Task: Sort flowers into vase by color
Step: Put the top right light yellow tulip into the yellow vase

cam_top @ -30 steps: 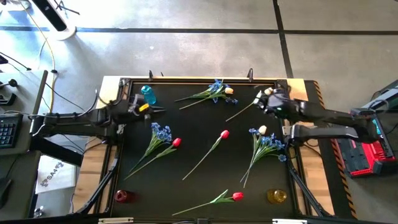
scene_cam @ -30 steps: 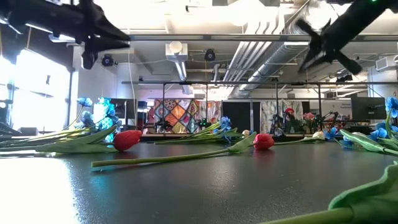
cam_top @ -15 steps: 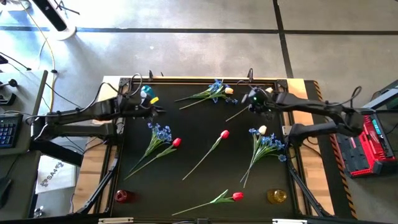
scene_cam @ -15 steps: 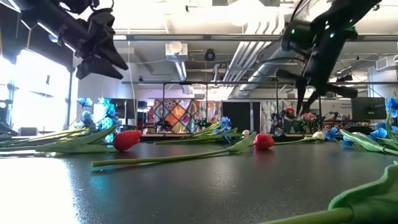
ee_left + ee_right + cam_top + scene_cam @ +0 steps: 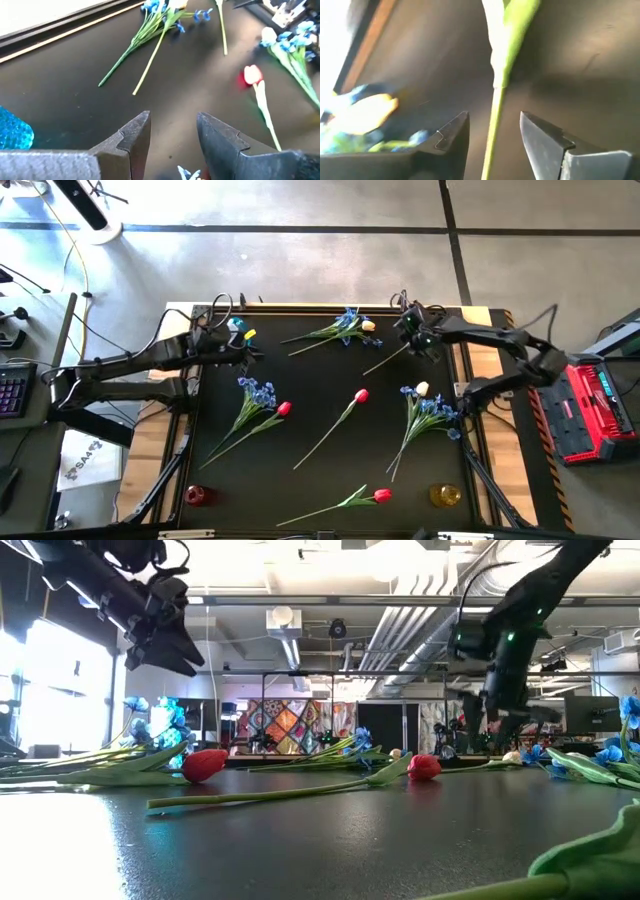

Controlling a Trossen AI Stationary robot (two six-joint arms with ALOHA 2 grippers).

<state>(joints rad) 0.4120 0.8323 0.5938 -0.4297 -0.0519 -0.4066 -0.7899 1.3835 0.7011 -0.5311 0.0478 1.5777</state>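
Note:
I expect the pale yellow tulip (image 5: 508, 45) to stay upright rather than droop when I lift and carry it, because the thin green stem (image 5: 386, 360) is straight.
Flowers lie scattered on the black table (image 5: 330, 470). A pale yellow tulip's thin green stem (image 5: 385, 361) lies at the far right. My right gripper (image 5: 413, 343) hangs over it, pointing down and open. In the right wrist view the stem (image 5: 496, 117) runs between the two fingers of the right gripper (image 5: 492, 137) without touching them. My left gripper (image 5: 254, 351) is open and holds nothing, slanting down beside the blue vase (image 5: 237, 330); in its wrist view the left gripper (image 5: 172, 132) looks over the table with flowers on it.
A blue spray with a pale tulip (image 5: 345, 327) lies at the far middle. A blue spray and red tulip (image 5: 258, 402) lie left, a red tulip (image 5: 360, 395) in the centre, another spray (image 5: 430, 408) right. A red vase (image 5: 197, 496) and yellow vase (image 5: 445, 496) stand near the front edge.
My right gripper has swung from the table's far right corner toward the left and down, and has turned to point down over the pale tulip's stem. My left gripper has tipped downward beside the blue vase. No flower has moved.

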